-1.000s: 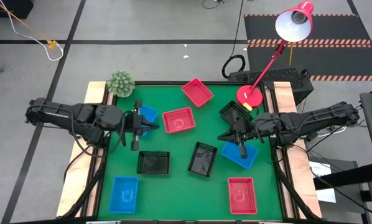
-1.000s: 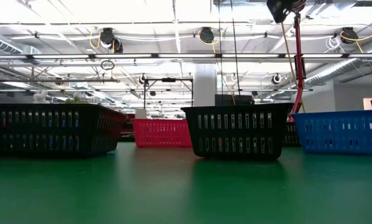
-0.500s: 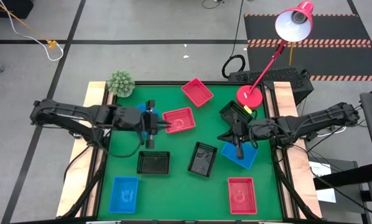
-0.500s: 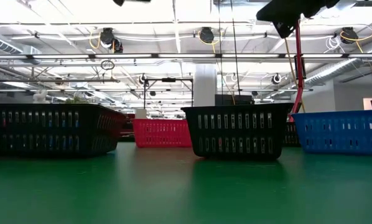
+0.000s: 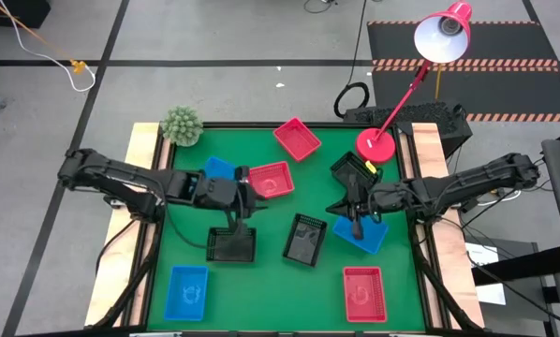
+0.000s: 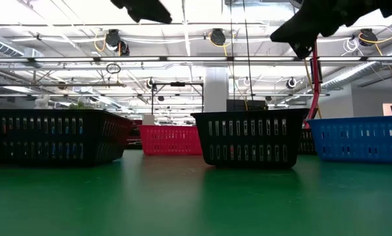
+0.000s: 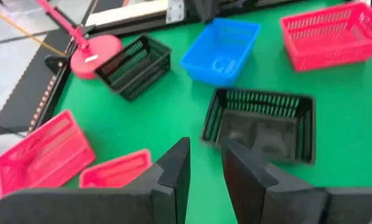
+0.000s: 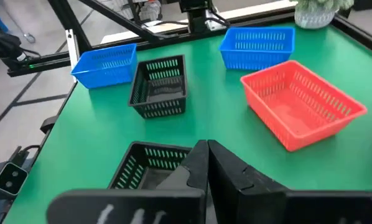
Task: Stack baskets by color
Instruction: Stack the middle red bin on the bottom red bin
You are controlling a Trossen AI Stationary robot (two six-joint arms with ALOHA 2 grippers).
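Observation:
The middle red basket's near rim (image 5: 280, 194) has green space along it, and my left gripper's fingers are open. My left gripper keeps going toward that rim and closes with a finger on each side of it.
Three red baskets (image 5: 297, 139) (image 5: 268, 180) (image 5: 364, 293), three blue ones (image 5: 219, 170) (image 5: 360, 232) (image 5: 186, 290) and three black ones (image 5: 231, 245) (image 5: 305, 239) (image 5: 355, 171) lie singly on the green table, each on its base. My left gripper (image 5: 236, 208) hangs open in the air between the middle red basket and the left black one. In its wrist view the gripper (image 7: 204, 163) points at the centre black basket (image 7: 260, 124). My right gripper (image 5: 357, 215) hangs shut above the right blue basket, its fingers (image 8: 206, 155) together and holding nothing.
A red lamp has its round base (image 5: 375, 144) on the far right corner, next to the far black basket, with its arm slanting up over the edge. A small green plant (image 5: 181, 125) stands at the far left corner. Wooden rails (image 5: 141, 140) border the table's sides.
My left gripper has moved toward the table's right edge and downward, from over the far-left blue basket to beside the middle red one. It now shows at the top of the low view. My right gripper has sunk a little above the right blue basket. No basket has moved.

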